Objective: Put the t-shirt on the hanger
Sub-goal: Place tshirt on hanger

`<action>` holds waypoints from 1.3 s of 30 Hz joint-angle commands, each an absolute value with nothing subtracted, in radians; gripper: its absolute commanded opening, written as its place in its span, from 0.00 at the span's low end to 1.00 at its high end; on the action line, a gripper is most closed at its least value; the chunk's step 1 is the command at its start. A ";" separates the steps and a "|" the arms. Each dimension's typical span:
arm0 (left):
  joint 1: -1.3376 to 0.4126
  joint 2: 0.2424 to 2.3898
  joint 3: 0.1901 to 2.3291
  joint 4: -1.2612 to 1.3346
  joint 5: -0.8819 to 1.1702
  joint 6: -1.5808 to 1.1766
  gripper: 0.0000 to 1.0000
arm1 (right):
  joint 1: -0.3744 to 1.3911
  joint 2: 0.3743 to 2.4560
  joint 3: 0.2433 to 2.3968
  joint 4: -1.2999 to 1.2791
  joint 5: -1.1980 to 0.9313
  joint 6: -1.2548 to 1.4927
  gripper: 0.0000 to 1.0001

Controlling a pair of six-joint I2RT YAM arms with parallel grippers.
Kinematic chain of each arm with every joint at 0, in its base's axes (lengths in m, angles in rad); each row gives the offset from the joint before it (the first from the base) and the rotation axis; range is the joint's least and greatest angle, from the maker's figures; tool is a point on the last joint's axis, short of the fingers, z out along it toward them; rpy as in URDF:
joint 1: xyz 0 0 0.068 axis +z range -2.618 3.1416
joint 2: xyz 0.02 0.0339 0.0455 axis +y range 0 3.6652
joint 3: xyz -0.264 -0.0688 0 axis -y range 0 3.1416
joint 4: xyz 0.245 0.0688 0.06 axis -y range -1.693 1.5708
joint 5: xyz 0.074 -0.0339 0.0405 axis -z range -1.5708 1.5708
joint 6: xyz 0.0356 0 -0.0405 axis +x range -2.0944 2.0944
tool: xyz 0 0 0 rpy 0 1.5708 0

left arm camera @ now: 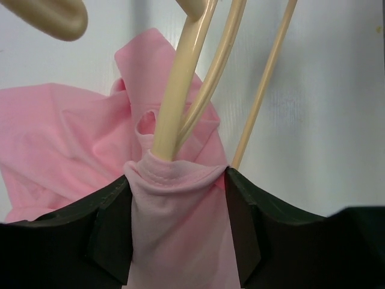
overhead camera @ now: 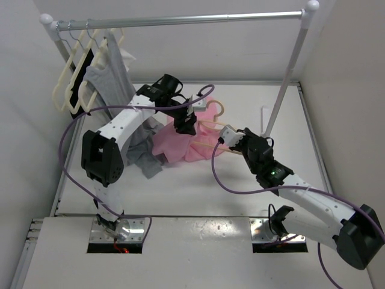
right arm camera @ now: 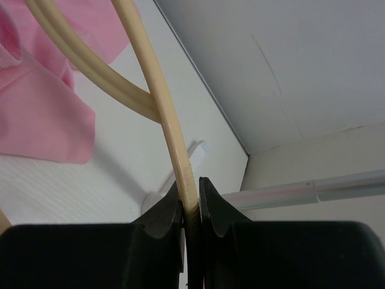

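The hanger end in my right gripper point(right arm camera: 180, 161) is left uncovered by the t-shirt, so I should open my right gripper, take hold of the collar's edge point(left arm camera: 197, 173) and pull it over that end.
The pink t-shirt point(overhead camera: 174, 144) lies crumpled on the white table at the middle. The peach hanger point(overhead camera: 218, 109) lies over it, hook toward the back. My left gripper point(overhead camera: 183, 123) points down onto the shirt's upper edge. In the left wrist view the jaws point(left arm camera: 177, 223) bracket a fold of t-shirt point(left arm camera: 174, 198) that touches both pads, and a hanger arm point(left arm camera: 177, 96) runs into that fold. My right gripper point(overhead camera: 227, 135) is shut on the hanger's thin bar point(right arm camera: 171, 126) at its right end. Pink t-shirt cloth point(right arm camera: 42, 114) shows at the left of the right wrist view.
A metal clothes rail point(overhead camera: 180, 20) spans the back, its right post point(overhead camera: 287, 75) standing just behind my right gripper. Pale cream hangers point(overhead camera: 72, 78) and a gray garment point(overhead camera: 111, 78) hang at the rail's left end, and gray cloth point(overhead camera: 144, 159) trails onto the table beside the t-shirt.
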State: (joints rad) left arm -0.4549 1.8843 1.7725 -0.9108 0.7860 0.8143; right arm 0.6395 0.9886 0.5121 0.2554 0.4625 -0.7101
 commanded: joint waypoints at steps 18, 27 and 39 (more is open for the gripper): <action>-0.492 1.793 1.763 -0.884 0.701 0.741 0.00 | 0.631 1.034 0.584 0.315 0.474 -0.517 0.57; -0.511 1.695 1.668 -0.804 0.505 0.720 0.00 | 0.620 1.078 0.929 -0.033 0.471 -0.083 0.95; -0.571 1.655 1.588 -0.597 0.229 0.551 0.00 | 0.638 1.065 1.016 -0.178 0.035 0.388 0.75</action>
State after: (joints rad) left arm -0.5549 1.6978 1.6005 -0.6632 0.2855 0.5941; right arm 0.6373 1.1023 1.0946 -0.2085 0.0986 0.1963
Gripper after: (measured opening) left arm 0.174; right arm 0.756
